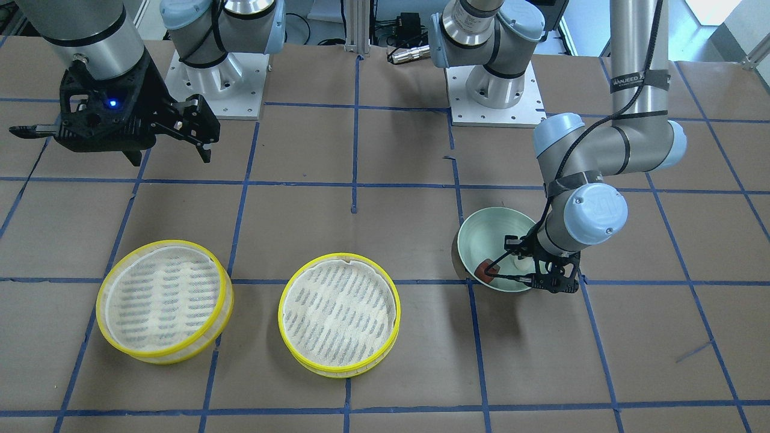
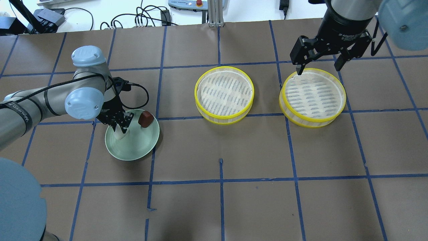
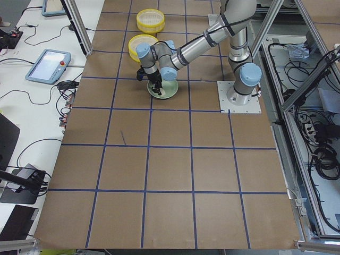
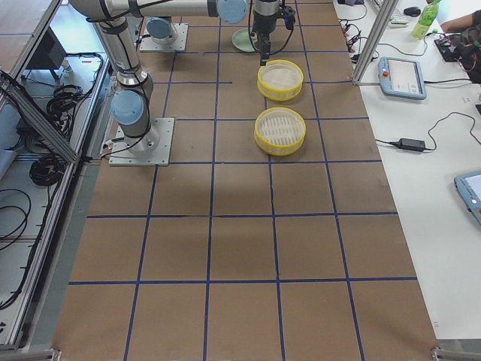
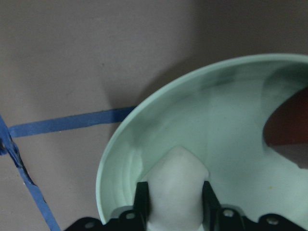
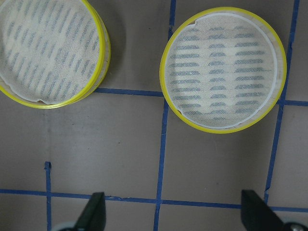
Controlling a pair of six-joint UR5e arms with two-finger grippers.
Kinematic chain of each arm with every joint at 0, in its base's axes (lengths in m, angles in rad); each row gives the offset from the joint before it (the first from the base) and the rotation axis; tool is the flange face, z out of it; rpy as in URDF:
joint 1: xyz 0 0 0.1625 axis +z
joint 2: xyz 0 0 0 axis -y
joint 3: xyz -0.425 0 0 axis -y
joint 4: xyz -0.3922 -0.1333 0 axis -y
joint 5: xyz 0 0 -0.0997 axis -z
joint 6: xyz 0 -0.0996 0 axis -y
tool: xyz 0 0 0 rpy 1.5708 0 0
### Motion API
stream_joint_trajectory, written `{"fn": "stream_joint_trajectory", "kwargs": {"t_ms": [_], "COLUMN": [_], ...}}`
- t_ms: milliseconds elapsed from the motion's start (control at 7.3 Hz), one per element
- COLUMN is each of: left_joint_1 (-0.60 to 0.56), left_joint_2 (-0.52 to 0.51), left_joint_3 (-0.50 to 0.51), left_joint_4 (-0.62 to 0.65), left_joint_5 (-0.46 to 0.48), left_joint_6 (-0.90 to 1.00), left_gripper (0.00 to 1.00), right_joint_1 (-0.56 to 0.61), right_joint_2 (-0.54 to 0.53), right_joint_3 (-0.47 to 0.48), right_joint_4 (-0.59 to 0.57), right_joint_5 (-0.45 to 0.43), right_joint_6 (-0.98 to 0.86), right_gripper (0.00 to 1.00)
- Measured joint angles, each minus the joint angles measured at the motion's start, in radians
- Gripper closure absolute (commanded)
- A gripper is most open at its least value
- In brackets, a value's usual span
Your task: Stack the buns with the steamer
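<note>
I expect the steamer tray to sit on top of the other tray instead of dropping inside when I lower it, because both yellow rims look equally wide.
The white bun sits in the pale green plate, pinched between the two fingers of my left gripper, which is shut on it. The reddish-brown bun lies at the plate's rim beside it, untouched; it also shows in the front view. Two yellow-rimmed steamer trays with white liners stand on the table, one in the middle and one to the right. My right gripper is open and empty, held high above the table on the robot's side of the trays.
The table is covered in brown paper with a grid of blue tape. Both arm bases stand at the robot's side of the table. Both trays also show in the right wrist view.
</note>
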Motion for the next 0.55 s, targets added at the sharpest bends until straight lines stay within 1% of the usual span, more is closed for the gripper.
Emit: {"fn": "stream_joint_trajectory", "kwargs": {"t_ms": [137, 274, 548], "left_joint_1": [-0.001, -0.004, -0.016], "left_joint_2": [0.013, 0.019, 0.012], "left_joint_3": [0.032, 0.082, 0.177], "left_joint_4": [-0.032, -0.097, -0.228], "left_joint_5": [-0.078, -0.188, -0.465], "left_joint_6": [-0.078, -0.194, -0.449], "left_gripper": [0.92, 0.92, 0.92], "right_joint_1": [-0.005, -0.023, -0.116], "right_joint_2": [0.001, 0.007, 0.064], "right_joint_3": [-0.002, -0.013, -0.033], "right_joint_4": [-0.004, -0.014, -0.031], "right_joint_5": [0.0, 0.001, 0.001], "right_joint_6": [-0.007, -0.024, -0.096], "right_gripper": [0.01, 0.01, 0.02]}}
